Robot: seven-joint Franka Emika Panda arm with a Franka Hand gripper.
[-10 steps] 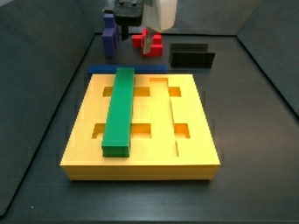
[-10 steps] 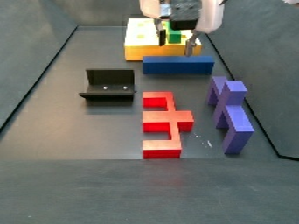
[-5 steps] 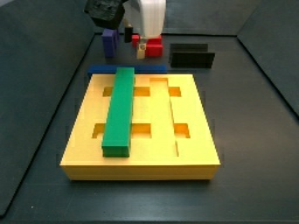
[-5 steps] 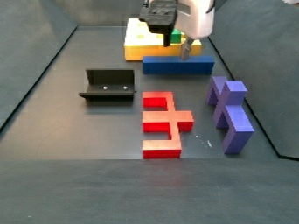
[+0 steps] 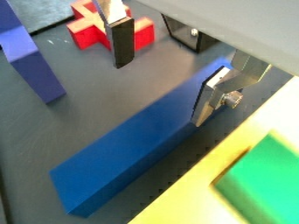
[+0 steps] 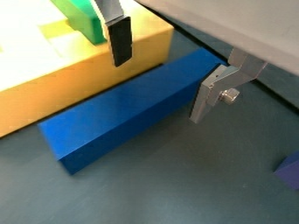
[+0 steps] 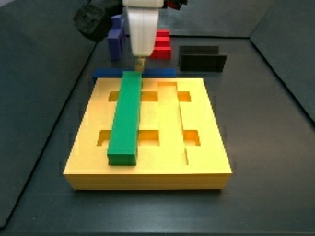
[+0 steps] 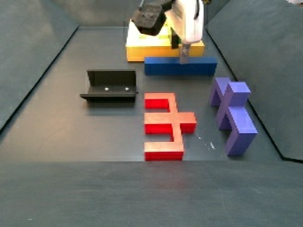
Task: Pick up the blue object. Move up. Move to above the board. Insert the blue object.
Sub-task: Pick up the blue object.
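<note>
I expect the blue object point(image 7: 159, 73) to stay partly raised when I put it into the empty groove, because the green bar point(image 7: 125, 120) sticks up out of its groove.
The blue object point(image 7: 109, 74) lies flat on the floor against the far short edge of the yellow board point(image 7: 207, 134). It also shows in a side view point(image 8: 180, 66) and in both wrist views point(image 5: 135, 149) point(image 6: 122, 118). My gripper point(image 7: 139, 64) is open and low over the bar, also in a side view point(image 8: 183, 50). In both wrist views its fingers point(image 5: 121, 45) point(image 6: 207, 96) are still above the bar, near its middle, not closed on it. A green bar point(image 7: 127, 115) lies in a groove of the board.
The dark fixture point(image 7: 201, 58) point(image 8: 110, 86) stands on the floor beyond the board. A red piece point(image 8: 166, 124) point(image 5: 96, 24) and a purple-blue notched block point(image 8: 233, 115) point(image 5: 30, 61) lie near it. Dark walls close in the floor on both sides.
My gripper has come down and turned over the blue bar, its fingers still above it. The bar has not moved.
</note>
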